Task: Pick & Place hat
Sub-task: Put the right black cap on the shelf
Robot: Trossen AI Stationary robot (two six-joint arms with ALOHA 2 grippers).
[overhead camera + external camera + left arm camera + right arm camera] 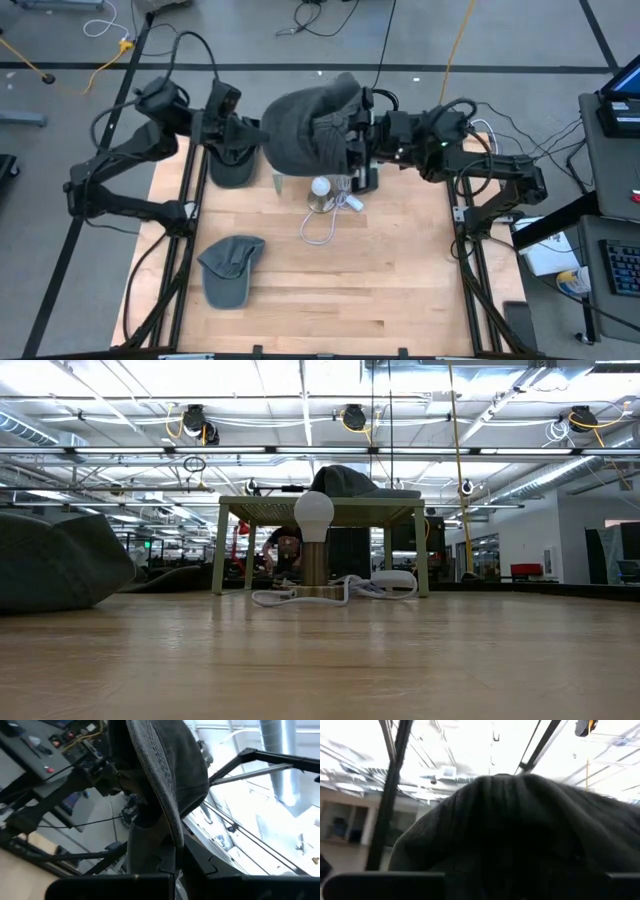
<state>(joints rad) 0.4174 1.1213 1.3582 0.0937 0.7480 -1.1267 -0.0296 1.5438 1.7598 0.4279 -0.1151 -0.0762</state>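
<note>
Next, my right gripper moves clear of the hat's side (343, 137), which it sits against above the stand, before my left gripper lowers the hat onto the stand (265, 510).
A dark grey cap with a brim is held in the air at the far middle of the table, over a small pale-green stand (320, 510). In the low view another cap (350, 480) shows on the stand's top. My left gripper (255, 132) is at the cap's left side and shut on its cloth. My right gripper (358, 135) is at the cap's right side; the cap fills the right wrist view (520, 830) and hides the gripper's tip. A lamp with a white bulb (320, 187) stands in front of the stand. My left gripper holds the cap by cloth at its left edge (150, 845), which runs down between the two fingers (172, 865). It comes level from the table's left. The cap (165, 775) spreads away from the fingers toward the right arm. I cannot tell whether it holds one layer or several.
A grey-green cap (232, 268) lies on the near left of the table. A darker cap (232, 165) lies under my left arm. The lamp's white cord (325, 225) loops on the table's middle. The rest of the near half of the table is bare wood.
</note>
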